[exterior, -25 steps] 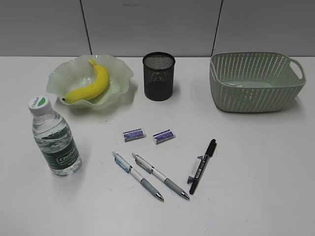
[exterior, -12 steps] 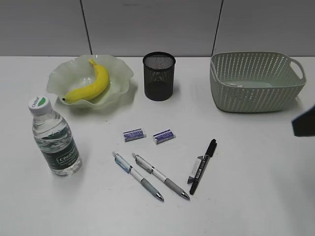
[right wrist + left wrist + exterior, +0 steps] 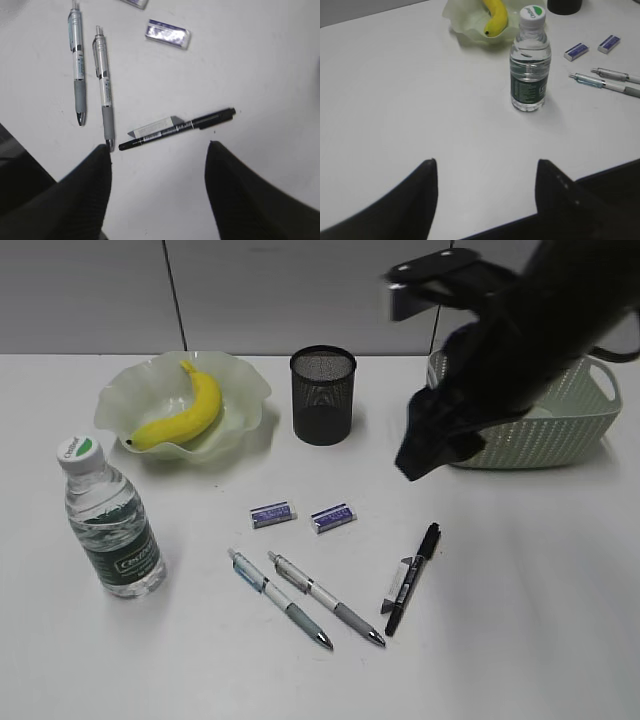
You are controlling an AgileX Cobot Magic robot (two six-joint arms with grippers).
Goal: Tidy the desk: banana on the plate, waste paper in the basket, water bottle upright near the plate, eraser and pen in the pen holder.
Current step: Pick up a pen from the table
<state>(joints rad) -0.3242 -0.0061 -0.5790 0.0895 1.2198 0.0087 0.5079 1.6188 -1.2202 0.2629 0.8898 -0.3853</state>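
My gripper will lower the silver pen (image 3: pixel 323 596) in, and the pen should lean with its top sticking out, because the pen holder (image 3: pixel 322 396) is wide and shorter than the pen.
The banana (image 3: pixel 190 410) lies in the pale green plate (image 3: pixel 255 390). The water bottle (image 3: pixel 110 525) stands upright in front of the plate, and also shows in the left wrist view (image 3: pixel 530 65). Two erasers (image 3: pixel 272 514) (image 3: pixel 332 517), two silver pens (image 3: pixel 280 598) (image 3: pixel 325 598) and a black pen (image 3: pixel 412 578) lie on the desk (image 3: pixel 520 620). The pen holder (image 3: pixel 322 395) stands at the back. My right gripper (image 3: pixel 430 455) (image 3: pixel 159 150) is open and empty, above the black pen (image 3: pixel 177 127). My left gripper (image 3: pixel 485 165) is open and empty over bare desk. The waste paper lies beside the black pen.
The sage-green basket (image 3: pixel 560 430) stands at the back right, partly hidden by my right arm. A grey panelled wall runs behind the desk. The desk's near edge shows under my left gripper in the left wrist view.
My right arm has swung in from the right edge and now hangs in front of the basket, above the black pen. The objects on the desk have not moved.
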